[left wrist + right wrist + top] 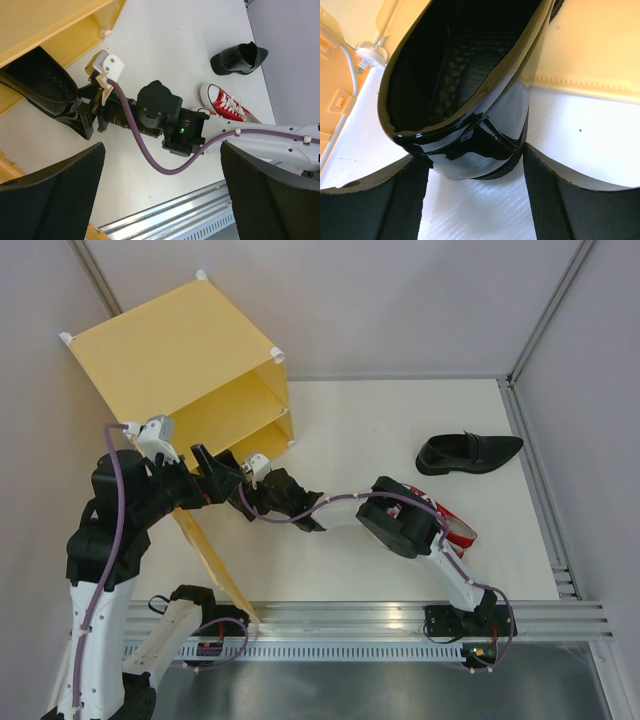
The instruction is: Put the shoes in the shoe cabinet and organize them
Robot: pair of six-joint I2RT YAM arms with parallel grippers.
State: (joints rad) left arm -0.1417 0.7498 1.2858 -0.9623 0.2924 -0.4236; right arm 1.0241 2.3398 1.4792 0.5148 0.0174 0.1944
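Note:
The held loafer's heel (492,142) is sticking out of the cabinet. Next, I open my right gripper, move it back, and push against the heel's back (462,167) with closed fingers.
My right gripper (471,156) is shut on the heel of a glossy black loafer (470,95), one pad on each side of it. The loafer's toe points into the lower compartment of the yellow shoe cabinet (170,350). From the left wrist view the same loafer (40,85) lies at the cabinet's mouth with the right gripper (80,114) behind it. My left gripper (161,147) hangs open above the right arm, holding nothing, and in the top view the left gripper (215,475) hides the held shoe. A second black loafer (468,453) and a red sneaker (457,530) lie on the table at the right.
The cabinet's open door panel (212,565) leans out toward the near edge beside the left arm. An aluminium rail (400,615) runs along the table's front. The right arm's purple cable (150,160) loops under the left gripper. Walls close in the far and right sides.

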